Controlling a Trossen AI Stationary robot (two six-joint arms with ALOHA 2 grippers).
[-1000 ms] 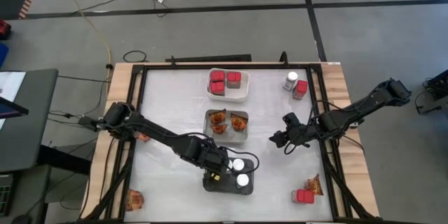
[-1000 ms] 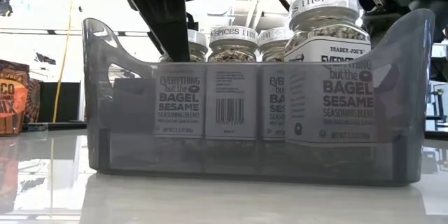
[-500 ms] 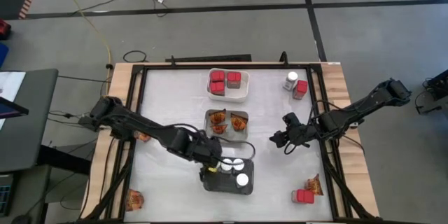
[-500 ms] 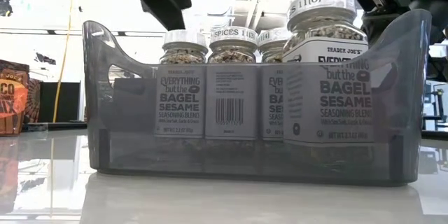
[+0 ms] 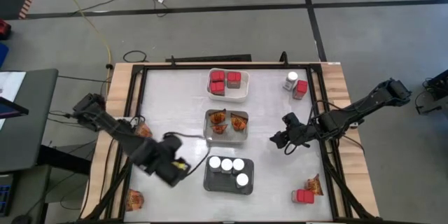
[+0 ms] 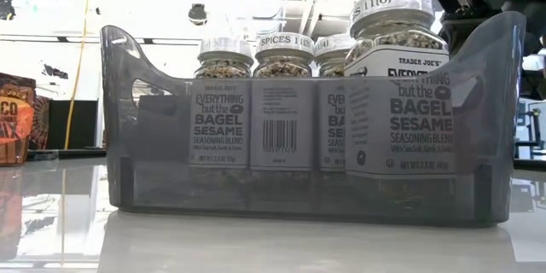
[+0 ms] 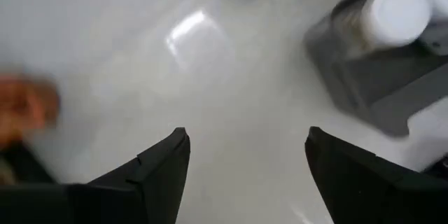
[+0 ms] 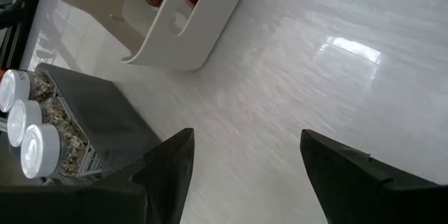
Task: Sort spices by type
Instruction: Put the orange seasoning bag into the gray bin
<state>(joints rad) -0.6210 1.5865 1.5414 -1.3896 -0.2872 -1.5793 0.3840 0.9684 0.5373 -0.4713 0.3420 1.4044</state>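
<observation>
My left gripper is open and the near orange-brown packet lies apart from its neighbours, so I'll carry on heading for that packet until my fingers close on it.
Several jars with white lids stand upright in the dark grey tray, also in the low view. Red boxes sit in the white tray. Orange-brown packets lie in the clear tray. My left gripper is open and empty above bare table, left of the dark grey tray. My right gripper is open and empty, right of the clear tray.
A loose jar and red box stand at the far right. A red box and packet lie at the near right. Packets lie at the left and near left. Bare table shows between the trays and my right gripper.
My left gripper has risen out of the dark grey tray and gone toward the table's left edge, leaving a jar standing at the tray's far left corner. My right arm has kept still.
</observation>
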